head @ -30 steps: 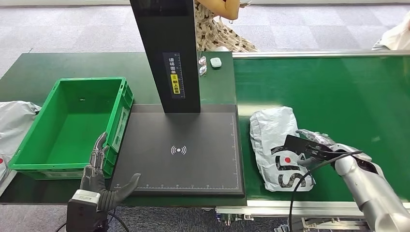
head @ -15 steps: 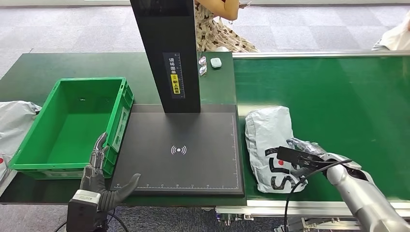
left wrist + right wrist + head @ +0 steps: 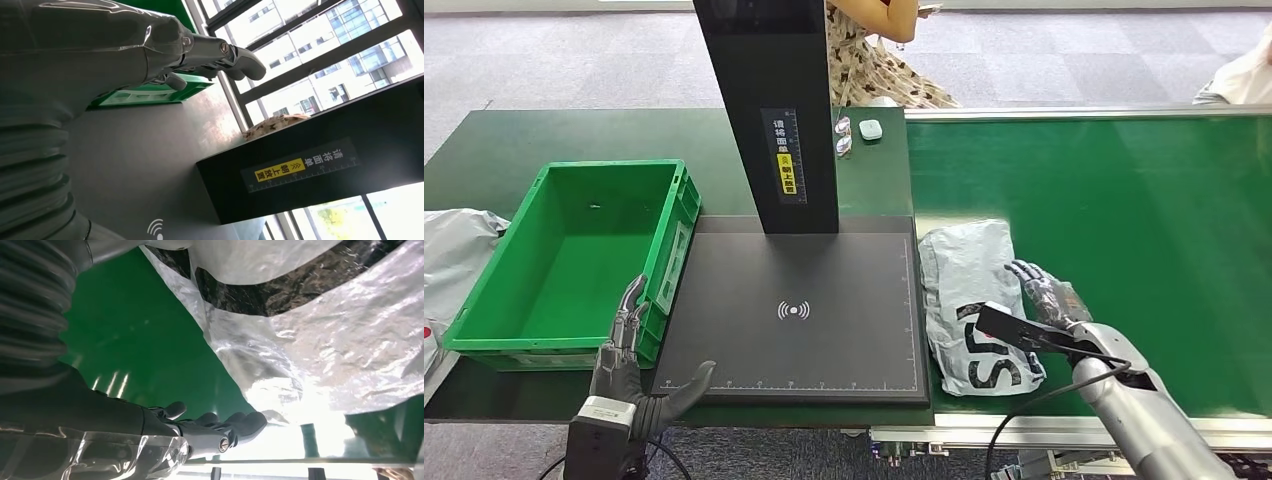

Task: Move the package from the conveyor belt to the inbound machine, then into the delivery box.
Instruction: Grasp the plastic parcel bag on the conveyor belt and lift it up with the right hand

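Observation:
The package will bend and fold at its middle when I grip it and lift it up, because the plain far end looks loose and wrinkled.
A crumpled grey-white plastic package with black lettering lies on the green conveyor belt, its left edge at the rim of the black inbound machine plate. My right hand rests on the belt against the package's right side, fingers spread and holding nothing. The right wrist view has that hand stretched out flat beside the package. My left hand hovers open at the plate's front left corner, next to the empty green delivery box. In the left wrist view my left hand has straight fingers.
The machine's black pillar rises behind the plate. Another grey bag lies left of the green box. A small white device sits on the table behind the pillar. A person in a patterned dress stands beyond the table.
The package has slid left along the belt up to the plate's edge. My right hand moved left with it and now lies at its right side with fingers spread. The left hand is still.

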